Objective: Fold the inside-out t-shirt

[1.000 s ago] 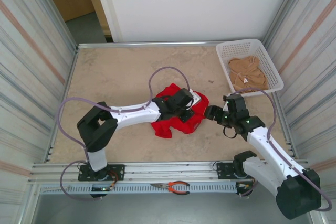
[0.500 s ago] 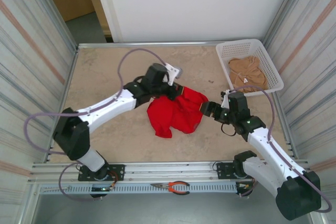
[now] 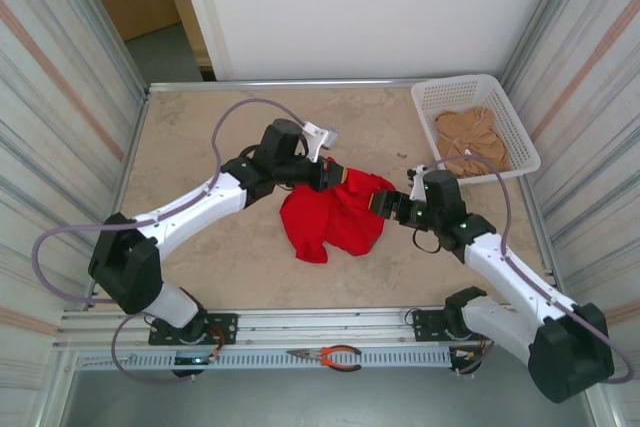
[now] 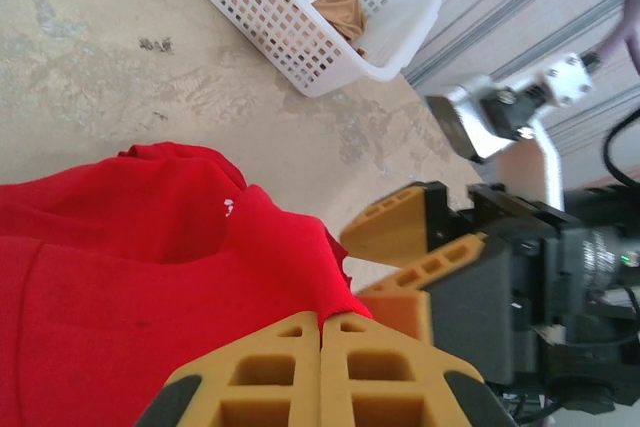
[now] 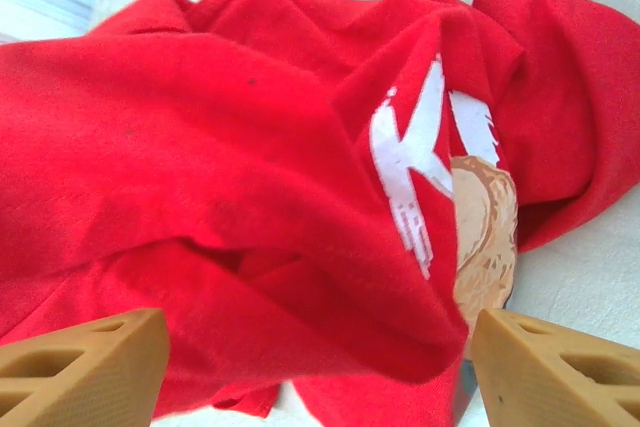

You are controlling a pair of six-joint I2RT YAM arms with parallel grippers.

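My left gripper holds the red t-shirt's raised edge, and below that edge the red t-shirt lies bunched [image 3: 335, 222]. Next, my right gripper takes hold of the t-shirt's raised edge [image 4: 335, 292] and pulls the t-shirt out.
The inside-out t-shirt [image 3: 330, 222] is a bright red crumpled heap in the middle of the table. My left gripper [image 3: 338, 175] is at its far top edge, shut on a pinch of red cloth [image 4: 340, 292] that rises to the closed fingertips of the left gripper [image 4: 322, 325]. At the shirt's right edge my right gripper [image 3: 378, 204] stands open. In the right wrist view a fold of the t-shirt [image 5: 200, 147], with white print [image 5: 410, 162], lies between the spread jaws of the right gripper [image 5: 320, 377]. The right gripper's fingers [image 4: 395, 232] sit close beside the left jaws.
A white basket [image 3: 428, 99] with a tan-brown garment [image 3: 470, 139] stands at the back right corner, near the right arm. Orange-handled pliers [image 3: 330, 355] lie on the front rail. Striped curtains close in the table [image 3: 220, 137] on both sides.
My left arm has swung off the top of the shirt to its far edge, and its gripper has shut on the cloth. The right gripper has moved left up to the shirt.
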